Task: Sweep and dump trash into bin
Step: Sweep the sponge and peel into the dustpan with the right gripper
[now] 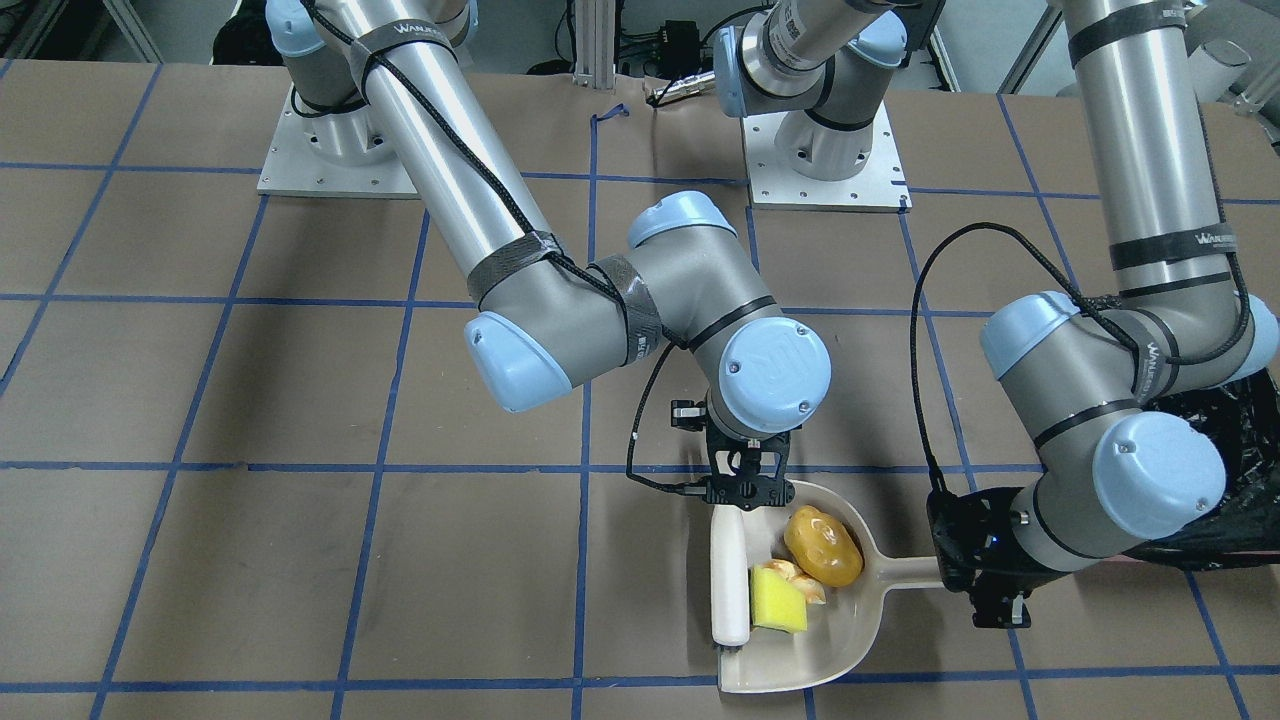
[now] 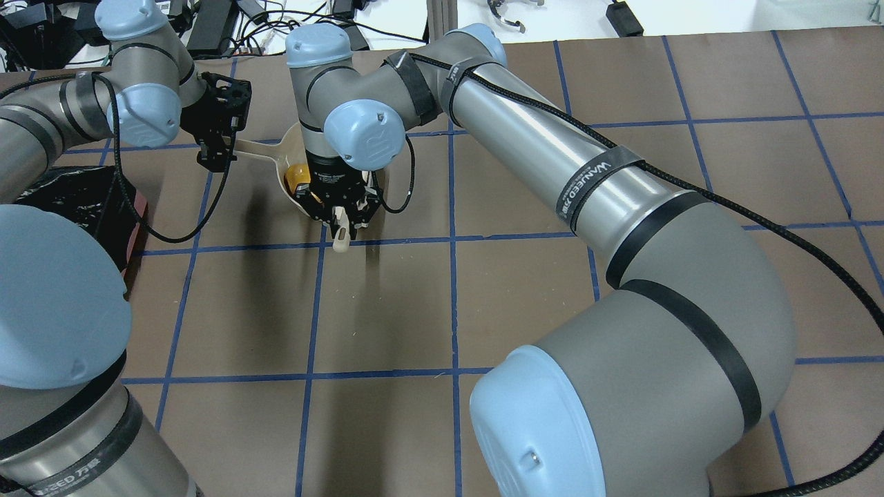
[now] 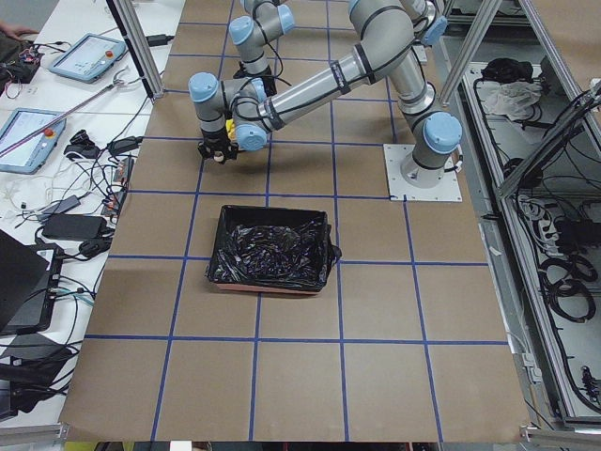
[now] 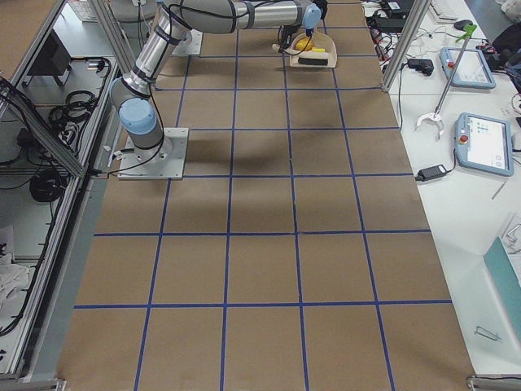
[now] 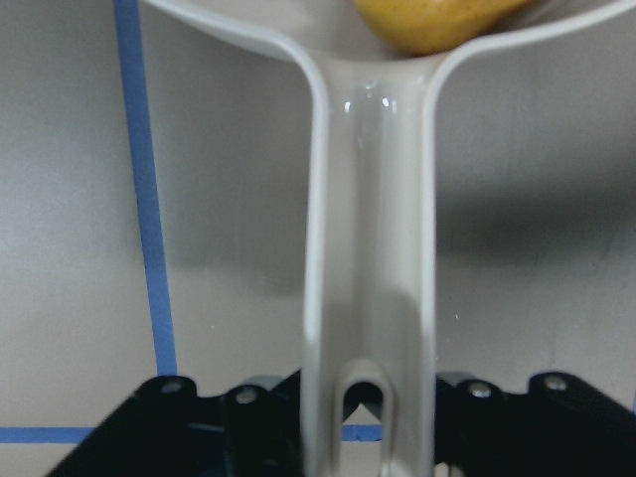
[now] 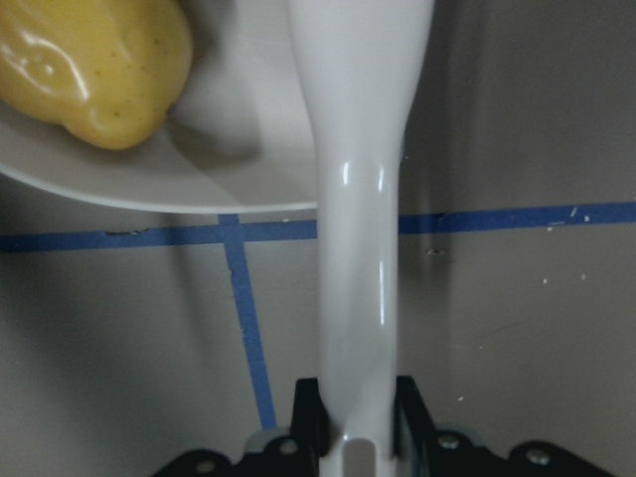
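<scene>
The trash [image 1: 801,584] is inside the dustpan, and the brush is in the way of the dustpan's open edge, so next my right gripper pulls the brush clear [image 1: 729,578] before I lift the dustpan.
The beige dustpan [image 1: 800,650] is resting on the table. In it are a yellow-orange lump [image 1: 822,545], a yellow sponge [image 1: 778,598] and some orange bits [image 1: 803,582]. My left gripper [image 1: 985,580] is shut on the dustpan handle [image 5: 370,248]. My right gripper [image 1: 745,485] is shut on the white brush handle [image 6: 360,229]. The brush [image 1: 730,580] lies along the pan's side, beside the trash. The bin [image 3: 272,249], lined with a black bag, stands just beside my left arm; it also shows in the front view [image 1: 1240,470].
The table is brown paper with a blue tape grid [image 1: 380,470]. My two arms are close together over the dustpan. Both arm bases [image 1: 825,150] stand at the table's robot side. Cables loop from each wrist.
</scene>
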Motion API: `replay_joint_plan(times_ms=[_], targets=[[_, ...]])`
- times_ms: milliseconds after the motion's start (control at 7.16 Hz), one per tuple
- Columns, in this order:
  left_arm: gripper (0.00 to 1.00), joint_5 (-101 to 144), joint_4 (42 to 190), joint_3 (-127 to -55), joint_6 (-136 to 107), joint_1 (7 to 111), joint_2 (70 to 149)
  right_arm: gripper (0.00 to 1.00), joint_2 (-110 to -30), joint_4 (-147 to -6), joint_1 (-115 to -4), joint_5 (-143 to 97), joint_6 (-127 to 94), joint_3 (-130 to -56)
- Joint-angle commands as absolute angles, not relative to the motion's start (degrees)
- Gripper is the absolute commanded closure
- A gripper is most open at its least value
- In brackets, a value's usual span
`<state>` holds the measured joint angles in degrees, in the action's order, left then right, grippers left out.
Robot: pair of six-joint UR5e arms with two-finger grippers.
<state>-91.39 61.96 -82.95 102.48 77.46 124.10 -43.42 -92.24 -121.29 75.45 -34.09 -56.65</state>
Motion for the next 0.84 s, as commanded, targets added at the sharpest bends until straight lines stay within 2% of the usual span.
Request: replay_joint_plan(times_ms=[0,419,698], targets=[[0.99,-90.53,62.05,-82.97,102.48,77.17,124.1,1.0,-43.59,-93.86,-122.25,73.66,-36.81,-56.6],[0.99,-90.53,62.14,-82.97,102.3,77.17,124.1,1.0,-46.31,-92.12,-121.21,74.18,-33.68,-58.09],[0.99,-90.44,62.14,-82.97,102.3,77.17,124.1,1.0,-50.16,-88.87,-117.45,75.84,-31.04,-62.81]])
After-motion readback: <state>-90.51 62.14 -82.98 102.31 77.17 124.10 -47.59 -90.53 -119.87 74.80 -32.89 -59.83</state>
